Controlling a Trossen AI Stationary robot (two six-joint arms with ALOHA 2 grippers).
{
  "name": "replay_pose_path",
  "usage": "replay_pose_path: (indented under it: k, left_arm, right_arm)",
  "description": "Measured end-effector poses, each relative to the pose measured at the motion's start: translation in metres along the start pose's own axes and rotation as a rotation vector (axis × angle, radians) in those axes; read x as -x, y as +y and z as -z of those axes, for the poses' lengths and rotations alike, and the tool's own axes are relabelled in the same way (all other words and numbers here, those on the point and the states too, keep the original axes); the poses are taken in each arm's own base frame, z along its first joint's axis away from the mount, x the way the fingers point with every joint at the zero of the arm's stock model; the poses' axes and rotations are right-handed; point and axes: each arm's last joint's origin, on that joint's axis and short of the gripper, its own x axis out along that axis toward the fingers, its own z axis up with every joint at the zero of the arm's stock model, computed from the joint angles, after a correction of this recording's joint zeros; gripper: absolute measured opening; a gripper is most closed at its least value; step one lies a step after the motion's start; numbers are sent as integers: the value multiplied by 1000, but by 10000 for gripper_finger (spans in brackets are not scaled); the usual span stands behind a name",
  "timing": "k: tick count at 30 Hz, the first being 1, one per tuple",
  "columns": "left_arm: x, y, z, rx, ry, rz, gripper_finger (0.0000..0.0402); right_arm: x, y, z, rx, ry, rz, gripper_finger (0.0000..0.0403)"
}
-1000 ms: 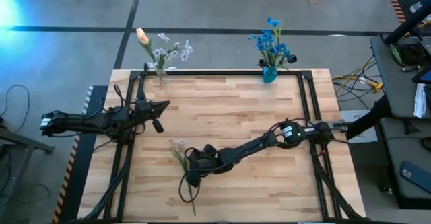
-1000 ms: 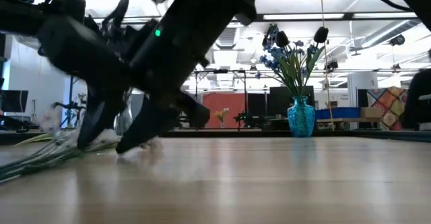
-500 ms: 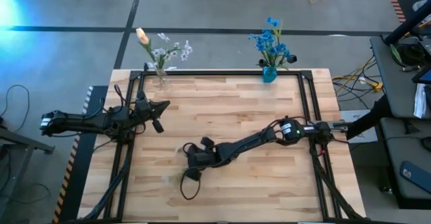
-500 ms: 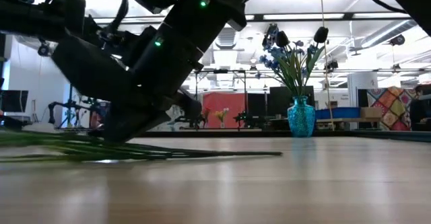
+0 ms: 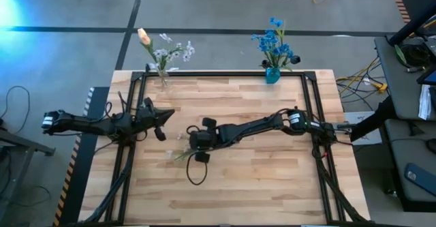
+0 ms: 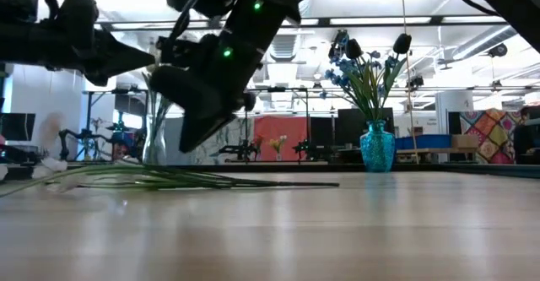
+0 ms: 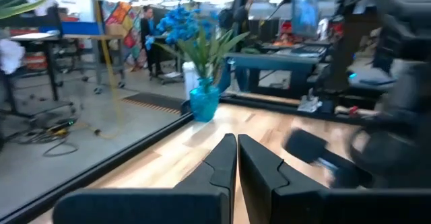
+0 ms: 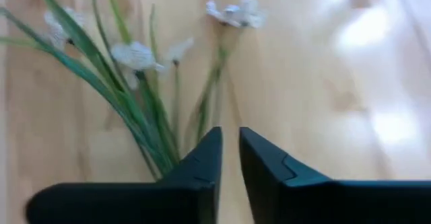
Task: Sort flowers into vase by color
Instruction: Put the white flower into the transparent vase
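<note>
I need to open my right gripper, put its fingers on both sides of the stem bundle (image 6: 245, 182) and close them around it before I lift, because the flower's green stems (image 8: 156, 140) run outside my right gripper's fingers.
A pale white-lilac flower (image 5: 178, 153) lies flat on the wooden table, blossoms toward the left edge. It also shows in the right wrist view (image 8: 145, 109) and the low view (image 6: 169, 177). My right gripper (image 5: 189, 146) hangs just above the middle of its stems with its fingers (image 8: 202, 158) slightly apart and nothing between them; the green stems run beside and under one finger. My left gripper (image 5: 170, 113) is shut and empty, held over the table's left part. A clear vase (image 5: 163, 78) holds a peach bud and white blossoms. A blue vase (image 5: 272, 74) holds blue flowers.
Both vases stand at the table's far edge, the clear one at the left and the blue one (image 6: 377, 146) right of the middle. A black frame (image 5: 310, 97) runs around the tabletop. A dark cable loop (image 5: 197, 176) hangs below my right wrist. Bare wood lies toward the near edge.
My right gripper has gone toward the far edge and risen off the table. The flower has turned about: it lay from far to near, and now lies from left to right with its blossoms to the left.
</note>
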Motion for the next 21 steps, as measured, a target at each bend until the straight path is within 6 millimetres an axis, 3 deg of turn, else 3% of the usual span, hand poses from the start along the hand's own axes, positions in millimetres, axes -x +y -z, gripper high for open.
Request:
replay_pose_path:
  k: [6,11,16,21]
  left_arm:
    - [2,-5,0,-7,-6,50,0]
    - [3,-9,-7,-30,-25,77,0]
    - [3,-9,-6,-35,-21,83,0]
    - [2,-10,-4,-46,-3,82,0]
  right_arm:
    - [24,-10,0,50,81,-7,139]
    - [16,-5,10,55,156,-184,202]
    - [0,-4,17,58,184,-181,226]
    - [-12,-6,22,50,203,-174,219]
